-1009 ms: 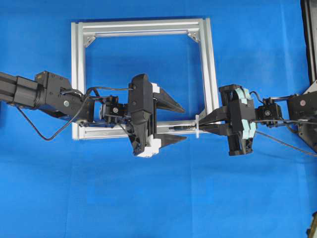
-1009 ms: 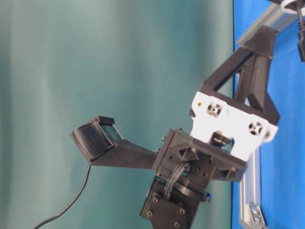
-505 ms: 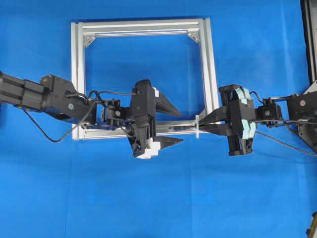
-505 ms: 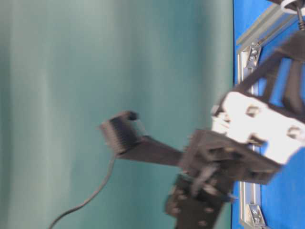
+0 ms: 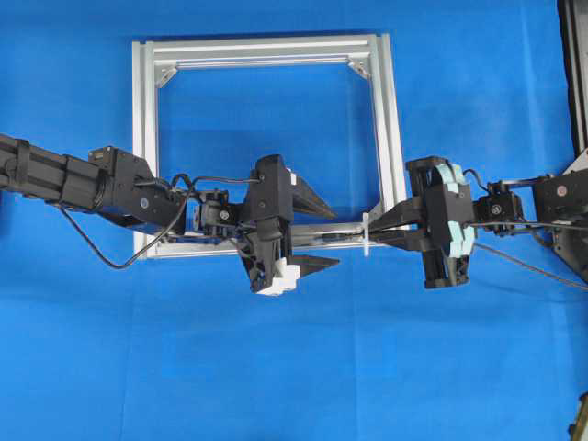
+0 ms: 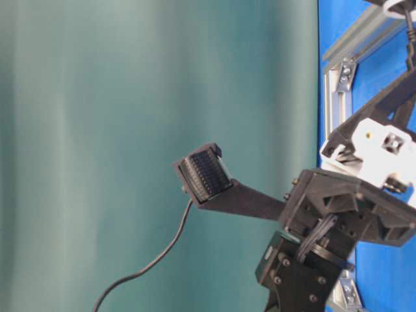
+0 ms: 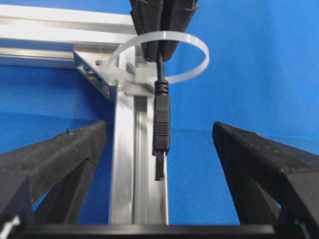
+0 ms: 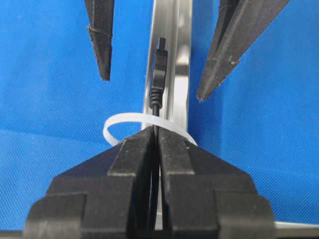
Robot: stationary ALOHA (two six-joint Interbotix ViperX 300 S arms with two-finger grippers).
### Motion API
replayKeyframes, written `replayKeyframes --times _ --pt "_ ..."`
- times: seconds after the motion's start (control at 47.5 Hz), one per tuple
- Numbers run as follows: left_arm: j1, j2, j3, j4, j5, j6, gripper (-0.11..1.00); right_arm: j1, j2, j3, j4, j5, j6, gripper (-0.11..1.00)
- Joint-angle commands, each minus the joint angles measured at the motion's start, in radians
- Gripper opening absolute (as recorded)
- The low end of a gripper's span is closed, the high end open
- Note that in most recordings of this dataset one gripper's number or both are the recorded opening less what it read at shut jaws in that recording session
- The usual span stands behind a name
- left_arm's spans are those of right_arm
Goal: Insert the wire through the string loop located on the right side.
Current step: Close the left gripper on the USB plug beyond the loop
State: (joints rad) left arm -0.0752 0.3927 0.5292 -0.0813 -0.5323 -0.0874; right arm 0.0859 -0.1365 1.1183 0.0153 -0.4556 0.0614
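Note:
The thin wire (image 7: pixel 160 69) will slide far through the white string loop (image 7: pixel 203 52) when the robot pulls the plug, because the loop stands wide around the wire.
The wire (image 7: pixel 160 124) is a thin black cable with a small plug tip, and it passes through the white string loop (image 7: pixel 199 55) at the frame's near right corner. My right gripper (image 8: pixel 157 132) is shut on the wire just behind the string loop (image 8: pixel 119 122), and the plug (image 8: pixel 158 67) pokes out beyond it. Seen from overhead, the right gripper (image 5: pixel 378 230) sits against the loop (image 5: pixel 366 235). My left gripper (image 5: pixel 336 239) is open, one finger on either side of the plug, not touching it. Its fingers (image 7: pixel 60 159) stand wide apart around the plug tip.
The square aluminium frame (image 5: pixel 147 138) lies on the blue mat, and the wire hangs over its front rail (image 7: pixel 124 174). The left arm's own black cable (image 5: pixel 92 248) loops off the frame's left side. A dark rail (image 5: pixel 574 73) runs along the right edge.
The left arm has dropped lower, bringing its open fingers down around the plug over the front rail. The right gripper and the wire have stayed put.

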Motion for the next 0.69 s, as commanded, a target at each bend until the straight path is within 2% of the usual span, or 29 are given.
replayKeyframes --times 0.0,0.526,0.589,0.673 --pt "-0.003 -0.020 -0.015 0.003 -0.011 0.000 0.91 0.002 -0.008 -0.011 0.000 -0.009 -0.002 -0.03" --pt "0.000 -0.021 -0.014 0.000 -0.011 0.000 0.90 0.000 -0.008 -0.011 -0.002 -0.008 -0.002 -0.03" --pt "0.002 -0.021 -0.014 0.000 -0.011 0.000 0.84 0.000 -0.008 -0.011 -0.002 -0.008 -0.002 -0.03" --pt "0.003 -0.021 -0.012 0.000 -0.014 0.000 0.64 0.000 -0.008 -0.011 -0.002 -0.008 -0.002 -0.03"
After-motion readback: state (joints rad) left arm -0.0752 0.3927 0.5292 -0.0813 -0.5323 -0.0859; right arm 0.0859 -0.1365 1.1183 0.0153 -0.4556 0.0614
